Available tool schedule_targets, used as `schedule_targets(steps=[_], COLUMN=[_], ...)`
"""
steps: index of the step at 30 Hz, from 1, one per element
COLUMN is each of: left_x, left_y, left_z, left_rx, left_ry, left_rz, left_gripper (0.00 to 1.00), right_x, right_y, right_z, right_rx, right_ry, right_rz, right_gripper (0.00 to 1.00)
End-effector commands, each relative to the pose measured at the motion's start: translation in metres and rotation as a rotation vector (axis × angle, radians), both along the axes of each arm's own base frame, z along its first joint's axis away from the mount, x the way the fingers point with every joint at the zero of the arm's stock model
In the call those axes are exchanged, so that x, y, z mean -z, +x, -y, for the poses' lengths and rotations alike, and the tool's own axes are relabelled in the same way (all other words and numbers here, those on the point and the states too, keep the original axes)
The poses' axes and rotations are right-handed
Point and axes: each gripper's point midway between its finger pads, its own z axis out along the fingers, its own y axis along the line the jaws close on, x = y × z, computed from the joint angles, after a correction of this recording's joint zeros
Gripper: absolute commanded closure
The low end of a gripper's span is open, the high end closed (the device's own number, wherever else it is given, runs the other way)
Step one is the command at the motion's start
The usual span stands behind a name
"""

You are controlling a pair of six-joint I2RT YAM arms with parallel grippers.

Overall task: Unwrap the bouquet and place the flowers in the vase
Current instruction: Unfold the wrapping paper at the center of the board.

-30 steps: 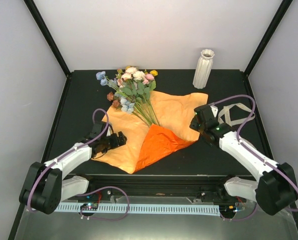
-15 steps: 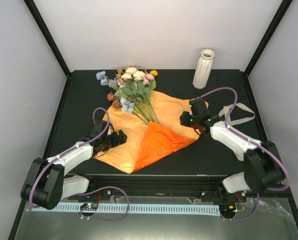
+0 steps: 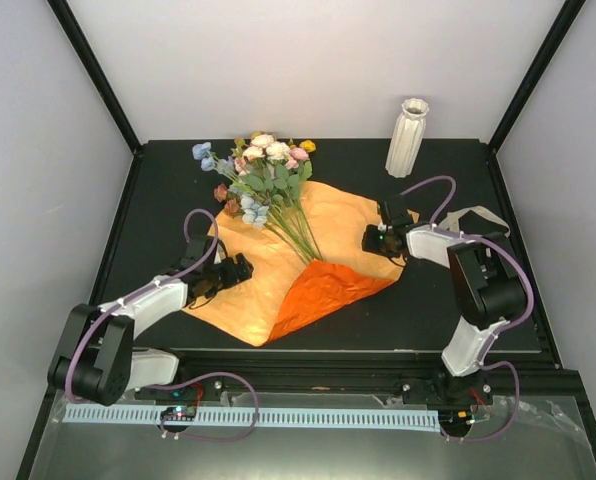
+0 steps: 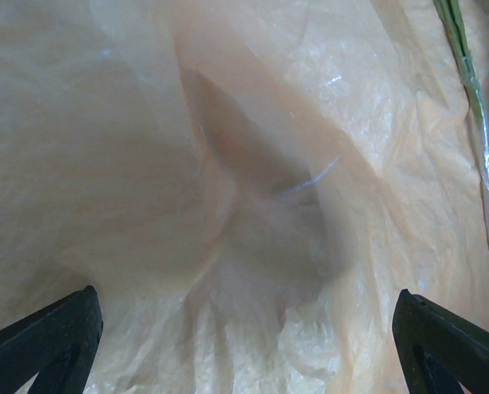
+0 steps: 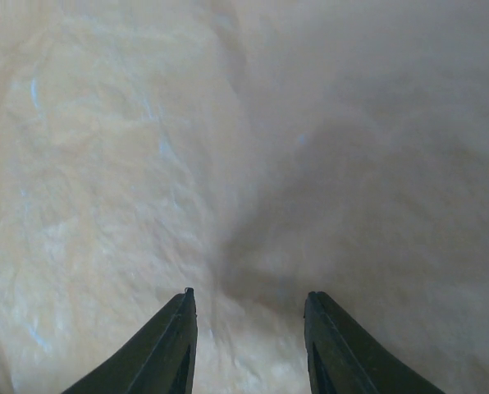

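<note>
The bright flap of orange paper is over the stem ends [image 3: 316, 262], so I should fold the flap [image 3: 321, 293] back toward the front with my left gripper before I take the flowers.
The bouquet lies unwrapped: its orange paper [image 3: 333, 225] is spread flat, with one bright flap [image 3: 323, 290] folded over at the front. The flowers [image 3: 263, 170] rest on the sheet, blooms toward the back left and green stems [image 4: 474, 90] running to the middle. At the back right the white ribbed vase [image 3: 407, 138] stands upright. My left gripper [image 3: 240, 270] is over the paper's left edge, wide open above crinkled paper [image 4: 244, 205], holding nothing. My right gripper [image 3: 373, 240] sits low over the right edge, fingertips [image 5: 185, 304] apart with paper [image 5: 146, 164] under them.
A cream ribbon [image 3: 483, 222] lies loose on the black table [image 3: 158, 200] to the right of the paper, close to my right arm. Black frame posts [image 3: 93, 75] rise at the back corners, and grey walls close in both sides.
My right arm has swung in from the right, and its gripper now rests over the paper's right edge. The left gripper has shifted only slightly on the left edge.
</note>
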Motion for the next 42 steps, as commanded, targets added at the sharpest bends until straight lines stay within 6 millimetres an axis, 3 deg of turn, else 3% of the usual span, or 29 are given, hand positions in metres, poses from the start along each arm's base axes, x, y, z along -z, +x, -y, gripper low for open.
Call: schedule_targets(steps=[1,13,17,20,24,26,29,32,37,38,42], left_x=[0.000,0.004,-0.003,-0.022,-0.077,-0.108,-0.132,-0.131,-0.120,-0.112,-0.127], left_y=[0.014,0.041,0.052,0.056,0.055,0.045,0.022,-0.002,-0.045,-0.050,-0.069], left_z=[-0.004,-0.023,-0.026,-0.018,0.023,0.048,0.086,0.116,0.174,0.181,0.198], left_rx=[-0.034,-0.113,-0.141,-0.115,0.091,0.218,0.398,0.506,0.667,0.684,0.772], left_ry=[0.007,0.064,0.064,0.025,-0.135,-0.221,-0.337,-0.391,-0.507,-0.517,-0.565], left_rz=[-0.013,-0.024,-0.009,0.023,0.171,0.243,0.281,0.256,0.177,0.154,0.178], left_gripper=[0.01,0.01,0.01,0.01,0.01,0.01,0.01,0.01,0.01,0.01,0.01], right_x=[-0.007,-0.009,-0.005,-0.013,-0.057,-0.081,-0.110,-0.121,-0.117,-0.119,-0.128], right_y=[0.030,0.079,0.090,0.097,0.096,0.089,0.071,0.050,0.014,0.009,-0.009], right_z=[0.001,-0.008,-0.016,-0.020,-0.025,-0.028,-0.030,-0.024,-0.016,-0.014,-0.007], right_rx=[-0.002,0.013,0.001,-0.012,-0.060,-0.090,-0.125,-0.117,-0.110,-0.109,-0.120], right_ry=[-0.046,-0.077,-0.060,-0.053,-0.024,-0.003,0.035,0.050,0.066,0.066,0.064], right_rz=[0.069,0.106,0.093,0.109,0.176,0.205,0.241,0.238,0.181,0.186,0.211], right_gripper=[0.61,0.62,0.62,0.62,0.61,0.60,0.59,0.57,0.56,0.56,0.56])
